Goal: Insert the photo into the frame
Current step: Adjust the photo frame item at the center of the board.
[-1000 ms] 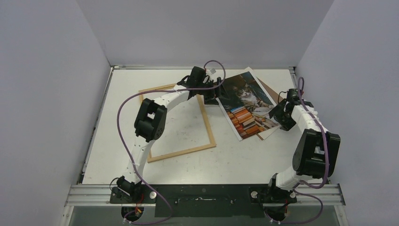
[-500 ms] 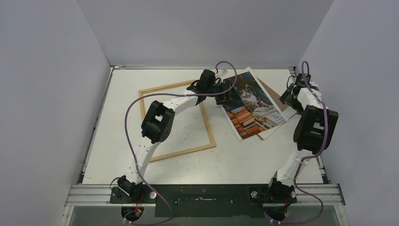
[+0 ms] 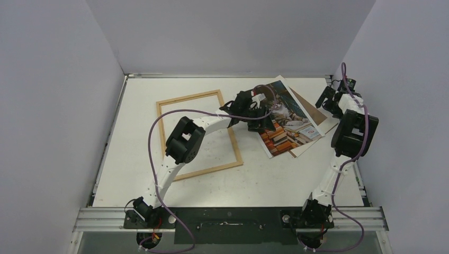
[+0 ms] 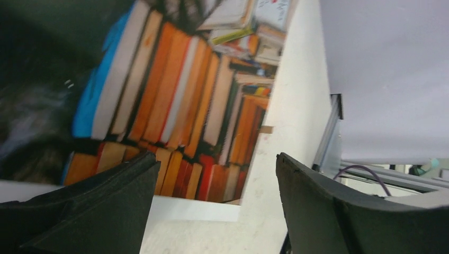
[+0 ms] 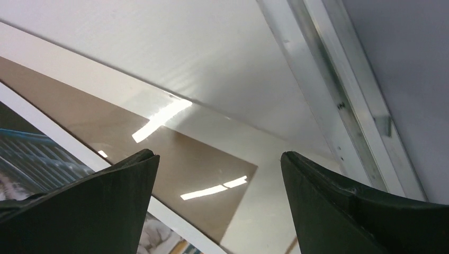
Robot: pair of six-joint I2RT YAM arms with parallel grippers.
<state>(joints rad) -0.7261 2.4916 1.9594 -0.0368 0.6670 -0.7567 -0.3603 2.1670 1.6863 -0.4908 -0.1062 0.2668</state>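
Note:
The photo and board are at a slant to the metal rail. Next, my right gripper comes back and swings the pale sheet's corner closer to make them square.
The photo, a tabby cat on stacked books with a white border, lies tilted at the table's far right on a brown board. The light-wood frame lies flat and empty to its left. My left gripper is open low over the photo's left part. In the left wrist view the gripper straddles the book stacks of the photo and its white border corner. My right gripper is open at the far right edge. In the right wrist view the gripper hovers over the board's corner.
A pale sheet sticks out under the board and photo. The table's metal rail and the grey side wall are close beside my right gripper. Purple cables loop off both arms.
My left gripper has moved right from the frame's far right corner onto the photo. My right gripper has left the photo's right edge and drawn back to the far right rail.

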